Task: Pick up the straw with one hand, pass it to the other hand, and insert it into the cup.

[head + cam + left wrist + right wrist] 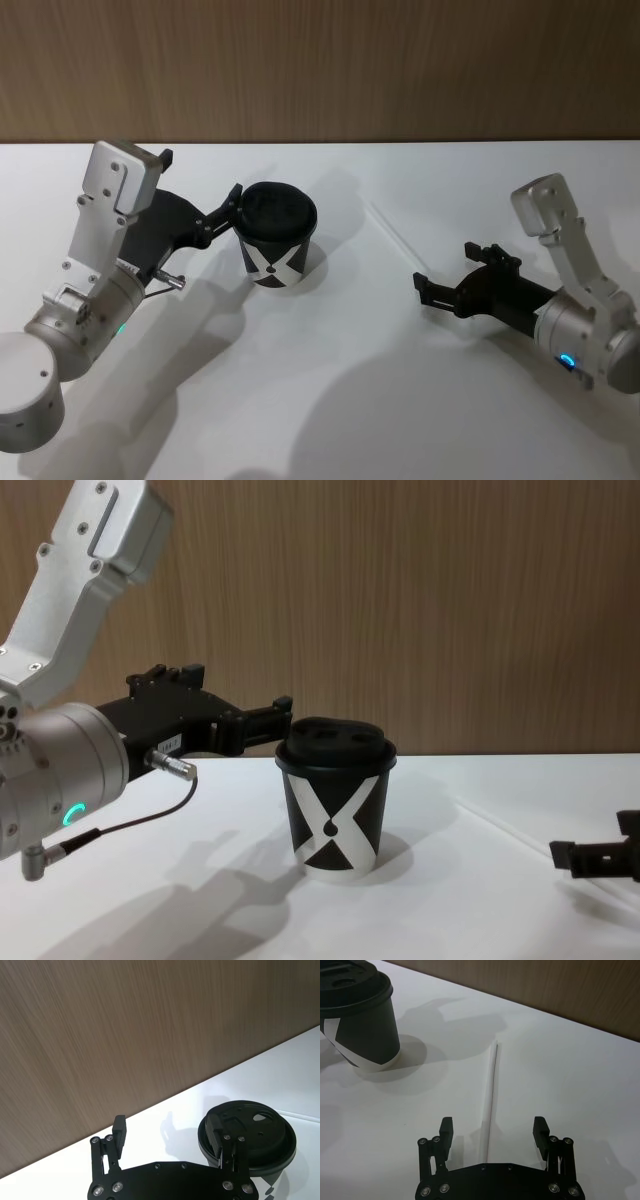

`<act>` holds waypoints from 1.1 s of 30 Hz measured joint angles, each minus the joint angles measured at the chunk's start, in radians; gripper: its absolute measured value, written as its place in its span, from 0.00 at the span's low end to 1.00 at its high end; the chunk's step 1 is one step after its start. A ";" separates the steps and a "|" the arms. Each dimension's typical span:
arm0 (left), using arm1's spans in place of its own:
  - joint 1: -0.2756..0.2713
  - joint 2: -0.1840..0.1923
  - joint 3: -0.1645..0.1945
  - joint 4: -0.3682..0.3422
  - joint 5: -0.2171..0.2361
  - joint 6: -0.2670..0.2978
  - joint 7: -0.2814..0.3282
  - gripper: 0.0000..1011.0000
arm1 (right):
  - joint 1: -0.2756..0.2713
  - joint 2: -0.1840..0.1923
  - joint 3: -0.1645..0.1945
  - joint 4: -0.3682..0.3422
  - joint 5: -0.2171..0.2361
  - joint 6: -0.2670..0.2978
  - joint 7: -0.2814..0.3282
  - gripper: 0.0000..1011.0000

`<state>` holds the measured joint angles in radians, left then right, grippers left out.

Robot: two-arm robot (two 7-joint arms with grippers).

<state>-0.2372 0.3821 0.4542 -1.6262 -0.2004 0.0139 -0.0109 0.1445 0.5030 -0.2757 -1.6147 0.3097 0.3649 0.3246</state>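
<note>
I expect the white straw point(398, 239) to stick out above the lid when I put it in, because it looks longer than the black-and-white cup point(275, 236) is tall.
The black-and-white cup point(277, 240) with its black lid stands upright left of the table's centre, and shows too in the chest view point(335, 812). My left gripper point(224, 212) hovers open at lid height against the cup's left side. In the left wrist view one of its fingers point(218, 1133) overlaps the lid rim point(250, 1136). The white straw point(396, 236) lies flat on the table to the right of the cup. My right gripper point(493, 1127) is open low over the straw's near end, and the straw point(491, 1091) runs between its two fingers.
The white table point(330, 400) ends at a wood-panelled wall point(320, 70) just behind the cup. A thin dark cable with a metal plug point(170, 767) hangs from the left wrist. Bare tabletop spreads between the cup and the right gripper point(446, 272).
</note>
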 joint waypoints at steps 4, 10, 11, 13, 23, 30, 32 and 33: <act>0.000 0.000 0.000 0.000 0.000 0.000 0.000 0.99 | 0.002 -0.004 -0.007 0.000 -0.010 0.008 -0.003 0.99; 0.000 0.000 0.000 0.000 0.000 0.000 0.000 0.99 | 0.007 -0.011 -0.017 0.002 -0.023 0.015 -0.006 0.99; 0.000 0.000 0.000 0.000 0.000 0.000 0.000 0.99 | 0.009 -0.013 -0.020 0.004 -0.026 0.016 -0.007 0.99; 0.000 0.000 0.000 0.000 0.000 0.000 0.000 0.99 | 0.011 -0.015 -0.021 0.006 -0.029 0.017 -0.007 0.99; 0.000 0.000 0.000 0.000 0.000 0.000 0.000 0.99 | 0.020 -0.029 -0.029 0.015 -0.049 0.027 -0.013 0.99; 0.000 0.000 0.000 0.000 0.000 0.000 0.000 0.99 | 0.023 -0.038 -0.030 0.020 -0.057 0.045 -0.018 0.99; 0.000 0.000 0.000 0.000 0.000 0.000 0.000 0.99 | 0.024 -0.041 -0.029 0.020 -0.058 0.050 -0.019 0.99; 0.000 0.000 0.000 0.000 0.000 0.000 0.000 0.99 | 0.024 -0.042 -0.028 0.021 -0.058 0.052 -0.019 0.99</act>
<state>-0.2372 0.3822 0.4542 -1.6262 -0.2004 0.0139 -0.0109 0.1683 0.4614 -0.3038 -1.5940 0.2514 0.4170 0.3055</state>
